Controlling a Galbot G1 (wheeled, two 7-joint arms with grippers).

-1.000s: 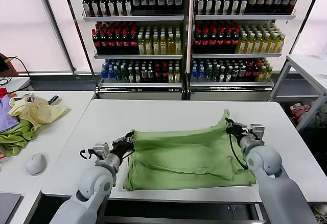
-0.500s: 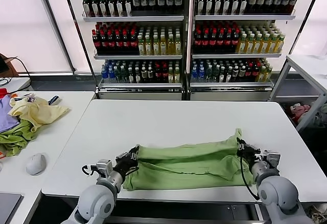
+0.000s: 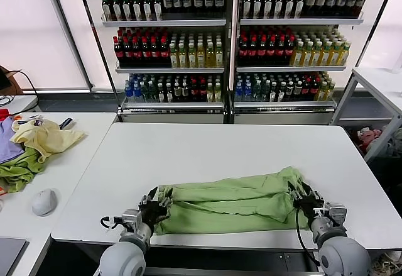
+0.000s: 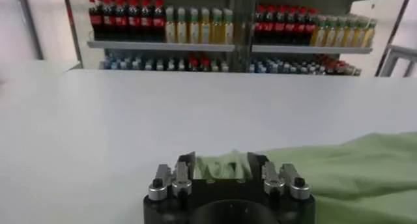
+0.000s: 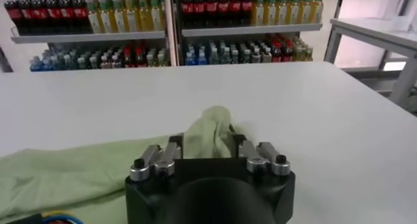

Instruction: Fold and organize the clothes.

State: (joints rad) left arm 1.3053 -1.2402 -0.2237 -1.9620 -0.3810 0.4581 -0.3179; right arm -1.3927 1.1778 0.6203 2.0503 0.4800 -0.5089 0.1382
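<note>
I should move the folded shirt because it reaches to my right gripper [image 3: 289,190]. My left gripper should pull it by the shirt's opposite end [image 3: 166,212] to its own side before folding that end over.
The light sage-green shirt [image 3: 232,202] lies folded into a long band across the front of the white table [image 3: 207,147]. My left gripper [image 3: 154,204] is at the band's left end. In the left wrist view its fingers [image 4: 186,165] stand apart, with the shirt's edge [image 4: 221,165] between them. My right gripper [image 3: 305,198] is at the band's right end. Its fingers [image 5: 174,144] also stand apart around a raised bunch of the shirt [image 5: 210,131]. Collar, buttons and graphic are hidden in the fold.
A heap of pale yellow, darker green and purple garments [image 3: 31,147] and a white mouse [image 3: 44,202] lie on the neighbouring table at the left. Shelves of bottles [image 3: 226,37] stand behind. A small white table [image 3: 380,78] is at the far right.
Both grippers drew the shirt's far edge toward the table's front edge and lowered it. The shirt went from a wide spread to a narrow folded band.
</note>
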